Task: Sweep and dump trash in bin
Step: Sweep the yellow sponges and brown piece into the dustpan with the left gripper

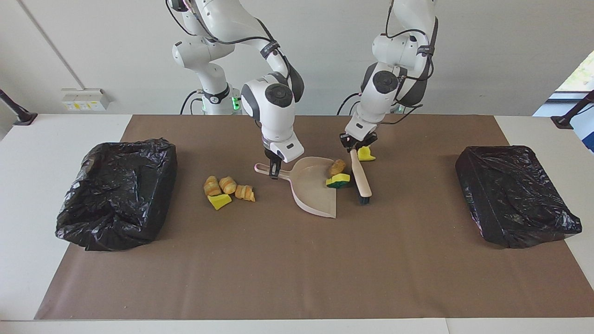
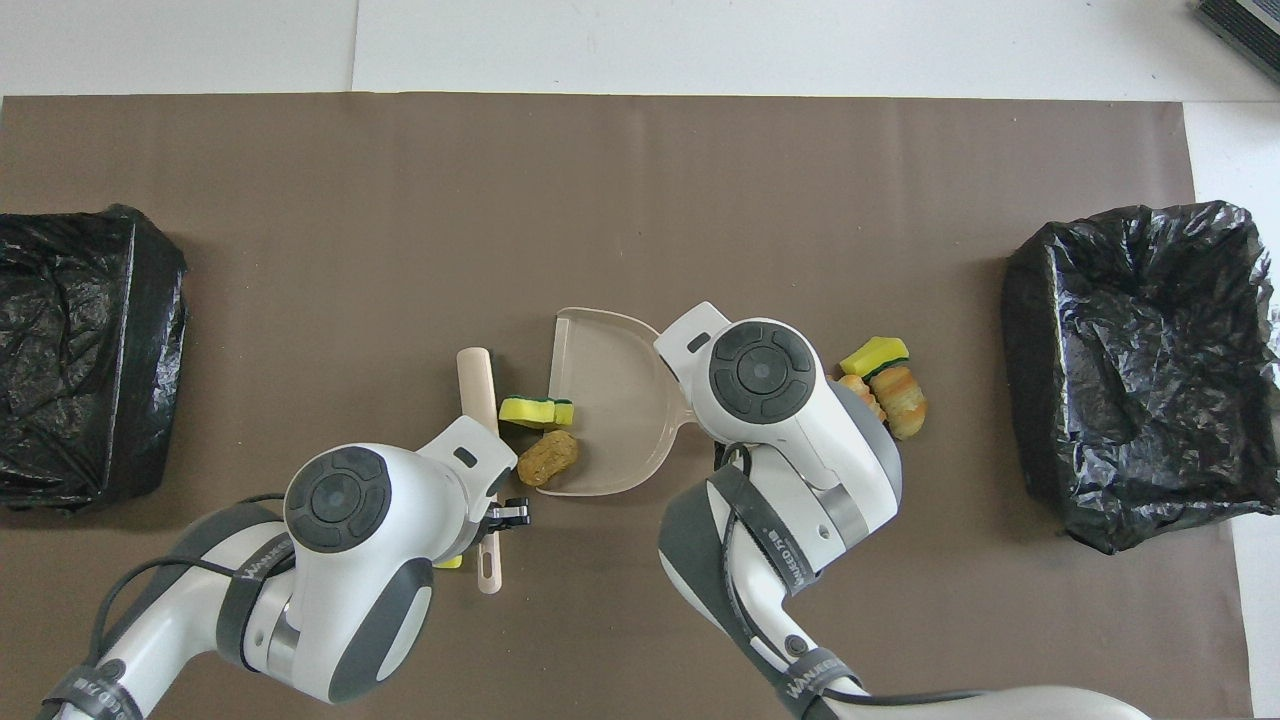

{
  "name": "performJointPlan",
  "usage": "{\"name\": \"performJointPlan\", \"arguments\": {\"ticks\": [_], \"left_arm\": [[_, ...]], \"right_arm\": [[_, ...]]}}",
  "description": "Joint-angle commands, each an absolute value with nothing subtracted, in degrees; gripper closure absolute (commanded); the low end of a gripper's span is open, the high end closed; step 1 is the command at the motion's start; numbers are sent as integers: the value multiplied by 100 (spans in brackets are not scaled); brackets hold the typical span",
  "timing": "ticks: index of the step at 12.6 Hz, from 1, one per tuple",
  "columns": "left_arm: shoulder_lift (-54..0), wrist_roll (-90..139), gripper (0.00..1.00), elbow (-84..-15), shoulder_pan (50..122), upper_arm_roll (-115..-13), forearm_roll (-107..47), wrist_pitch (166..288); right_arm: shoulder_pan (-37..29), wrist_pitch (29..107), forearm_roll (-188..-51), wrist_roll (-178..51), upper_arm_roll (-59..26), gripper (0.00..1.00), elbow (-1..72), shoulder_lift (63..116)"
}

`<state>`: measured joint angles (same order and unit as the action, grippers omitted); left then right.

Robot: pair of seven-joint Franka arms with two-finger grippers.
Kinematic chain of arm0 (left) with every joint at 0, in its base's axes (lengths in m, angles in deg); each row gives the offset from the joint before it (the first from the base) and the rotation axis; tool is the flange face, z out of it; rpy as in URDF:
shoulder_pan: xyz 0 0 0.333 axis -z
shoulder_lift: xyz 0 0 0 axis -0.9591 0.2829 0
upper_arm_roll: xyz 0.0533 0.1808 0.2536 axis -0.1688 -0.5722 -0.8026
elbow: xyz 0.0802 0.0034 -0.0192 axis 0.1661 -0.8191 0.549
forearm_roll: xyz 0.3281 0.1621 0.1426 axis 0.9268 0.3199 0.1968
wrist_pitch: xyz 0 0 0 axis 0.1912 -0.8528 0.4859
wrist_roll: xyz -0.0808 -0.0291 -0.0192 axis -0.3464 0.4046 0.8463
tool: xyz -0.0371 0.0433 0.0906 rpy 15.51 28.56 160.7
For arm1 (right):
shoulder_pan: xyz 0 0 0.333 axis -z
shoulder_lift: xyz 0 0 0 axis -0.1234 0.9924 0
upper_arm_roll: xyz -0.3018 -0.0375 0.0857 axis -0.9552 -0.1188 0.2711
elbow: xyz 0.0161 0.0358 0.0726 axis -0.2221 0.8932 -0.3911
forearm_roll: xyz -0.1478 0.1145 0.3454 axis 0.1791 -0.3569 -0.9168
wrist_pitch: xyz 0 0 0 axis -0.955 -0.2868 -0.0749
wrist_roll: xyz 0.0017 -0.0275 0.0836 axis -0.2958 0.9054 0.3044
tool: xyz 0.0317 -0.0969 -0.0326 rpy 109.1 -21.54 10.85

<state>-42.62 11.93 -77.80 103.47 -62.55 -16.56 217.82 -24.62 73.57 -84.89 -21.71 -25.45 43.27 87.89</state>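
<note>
A yellow wedge (image 1: 366, 153) is behind the brush, so the robot's left gripper should move the brush back to the wedge's far side (image 1: 381, 157) and sweep the wedge in.
The pale pink dustpan (image 1: 312, 188) lies flat mid-table, its mouth toward the left arm's end. My right gripper (image 1: 274, 170) is shut on the dustpan's handle. My left gripper (image 1: 356, 147) is shut on the beige-handled brush (image 1: 361, 176), whose bristles rest on the mat beside the dustpan's mouth. A brown bun-like lump (image 1: 337, 167) and a yellow wedge (image 1: 338, 180) lie at the mouth, between brush and pan. Another yellow wedge (image 1: 365, 154) lies by the left gripper. Three croissant-like pieces (image 1: 227, 185) and a yellow wedge (image 1: 219, 201) lie toward the right arm's end.
Two bins lined with black bags stand on the brown mat (image 1: 297, 269), one at the right arm's end (image 1: 116, 195) and one at the left arm's end (image 1: 515, 195). The dustpan (image 2: 610, 400) and brush (image 2: 478, 385) also show in the overhead view.
</note>
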Motion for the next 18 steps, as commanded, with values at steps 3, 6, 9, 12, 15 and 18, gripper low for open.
{"name": "performJointPlan", "arguments": {"ticks": [3,6,9,12,15,18], "left_arm": [[-3910,1208,100,-7134,11091,-6320,-2165,21865],[-3794,630,100,-6824,11232,-6311,-2368,21768],[-4153,207,100,-6841,11136,-6372,-2307,20883],[-4574,-197,100,-6894,10732,-6381,-1930,19750],[-5137,-426,100,-7147,10477,-6372,-1779,18922],[-5953,-1558,100,-8121,10511,-6337,-1682,18964]], "right_arm": [[-2438,7486,-8370,-2306,-2529,100,4405,8763],[-2438,7486,-8370,-2377,-2529,100,4387,8772],[-2438,7504,-8213,-2333,-2529,100,4318,8815],[-2411,7513,-8150,-2324,-2520,100,4255,8851],[-2411,7504,-8142,-2298,-2520,100,4255,8851],[-2429,7504,-8115,-2141,-2520,100,4255,8842]]}}
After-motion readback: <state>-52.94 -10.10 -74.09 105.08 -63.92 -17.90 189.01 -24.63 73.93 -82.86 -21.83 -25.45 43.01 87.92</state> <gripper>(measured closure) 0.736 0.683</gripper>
